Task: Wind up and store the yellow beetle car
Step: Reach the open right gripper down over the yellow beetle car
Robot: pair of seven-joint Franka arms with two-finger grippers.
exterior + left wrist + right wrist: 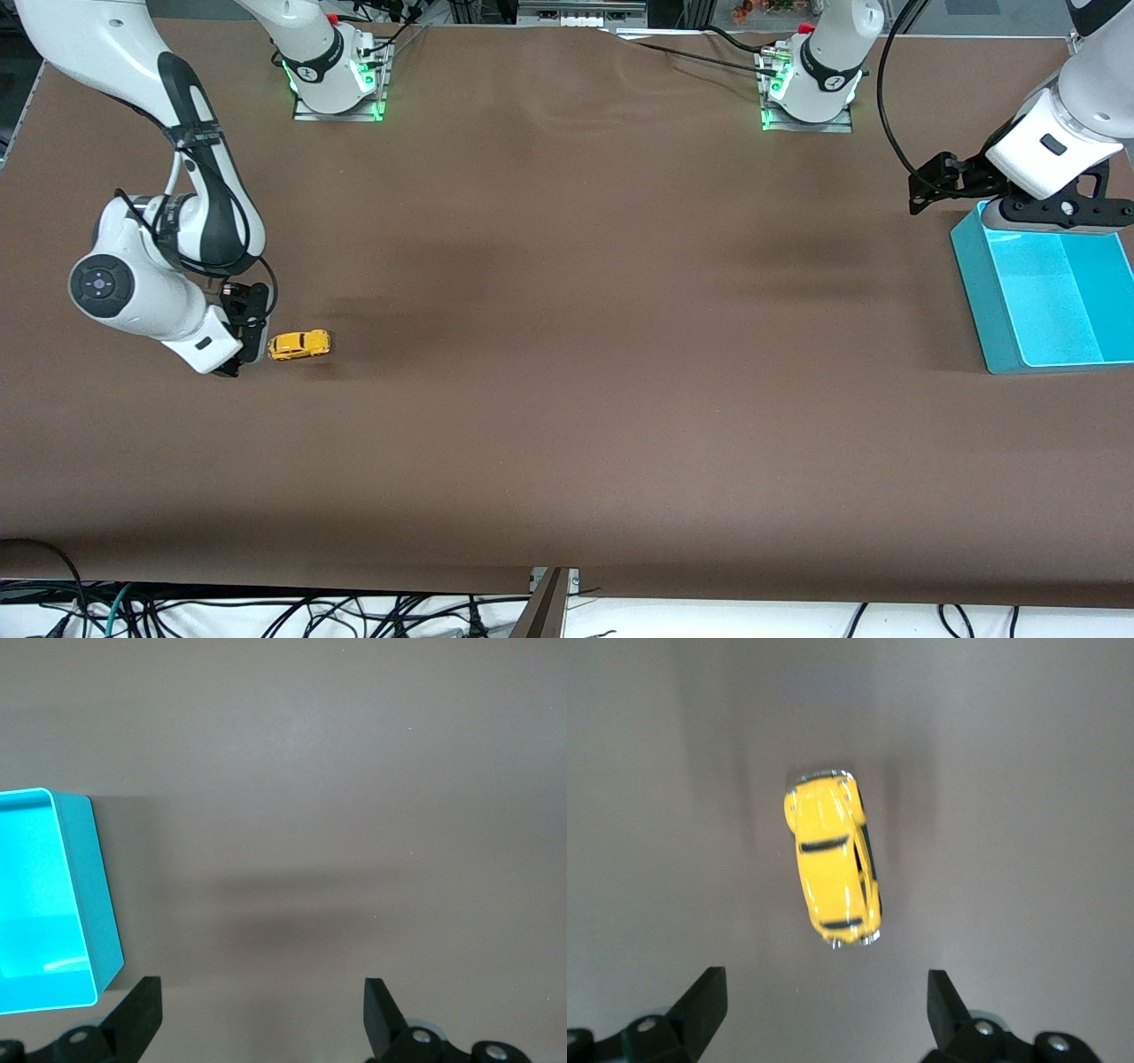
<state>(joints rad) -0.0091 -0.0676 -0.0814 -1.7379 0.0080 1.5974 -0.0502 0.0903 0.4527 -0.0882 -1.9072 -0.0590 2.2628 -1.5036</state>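
The yellow beetle car (299, 345) has its wheels (283, 356) pointing toward the turquoise bin. The car should roll across to the bin when I pull it back and let it go.
The yellow beetle car (299, 345) stands on its wheels on the brown table toward the right arm's end. My right gripper (251, 347) hangs low beside it, open, with the car (831, 868) just ahead of its fingertips and not between them. My right gripper (826, 985) holds nothing. My left gripper (1059, 215) is open and empty at the left arm's end of the table, over the edge of a turquoise bin (997, 306) that lies nearest the robots' bases. In the left wrist view my left gripper (263, 994) shows bare table between its fingers, with the bin's corner (96, 904) off to one side.
The turquoise bin has nothing in it that I can see. Both arm bases (337, 84) (811, 89) stand along the table's edge farthest from the front camera. Cables hang below the table's near edge.
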